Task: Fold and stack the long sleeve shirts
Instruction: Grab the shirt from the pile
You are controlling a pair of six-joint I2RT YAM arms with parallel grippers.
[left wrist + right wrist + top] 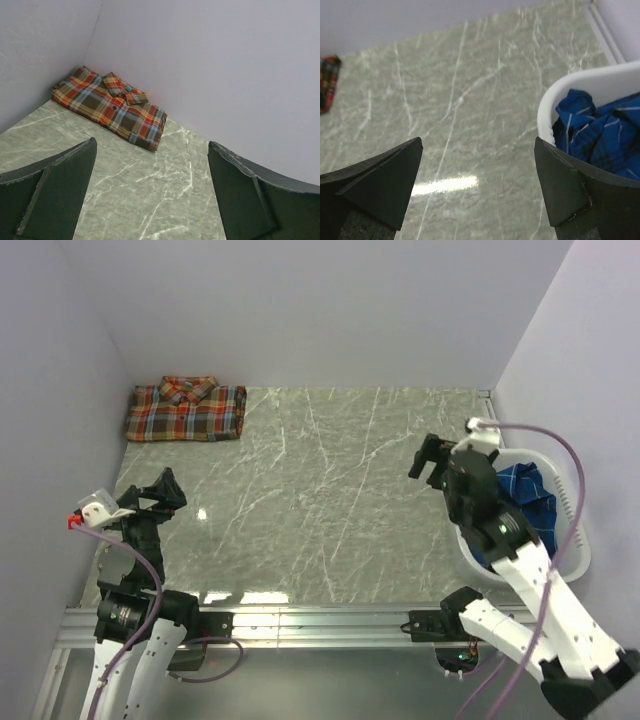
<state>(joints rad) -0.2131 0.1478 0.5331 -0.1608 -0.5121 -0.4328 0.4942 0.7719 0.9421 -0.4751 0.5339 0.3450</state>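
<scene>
The blue shirt (530, 502) lies uncovered in the basket beside my open right gripper. I should now move over the basket's rim (551, 99) until my fingers straddle a fold of the shirt.
A red-orange plaid shirt (186, 410) lies folded flat in the far left corner of the table, collar up; the left wrist view shows this red-orange shirt (112, 106) ahead of the fingers. A royal blue plaid shirt (527, 496) sits crumpled inside a white basket (578, 540) at the right edge, and the right wrist view catches the blue shirt (600, 135) beside the right finger. My left gripper (165, 489) hovers open over the near left of the table, holding nothing. My right gripper (428, 458) is open and empty, just left of the basket.
The table is grey-green marbled stone (330, 500) with lilac walls at the back and both sides. A metal rail (300, 620) runs along the near edge by the arm bases. The basket's rim (580, 82) is close to my right finger.
</scene>
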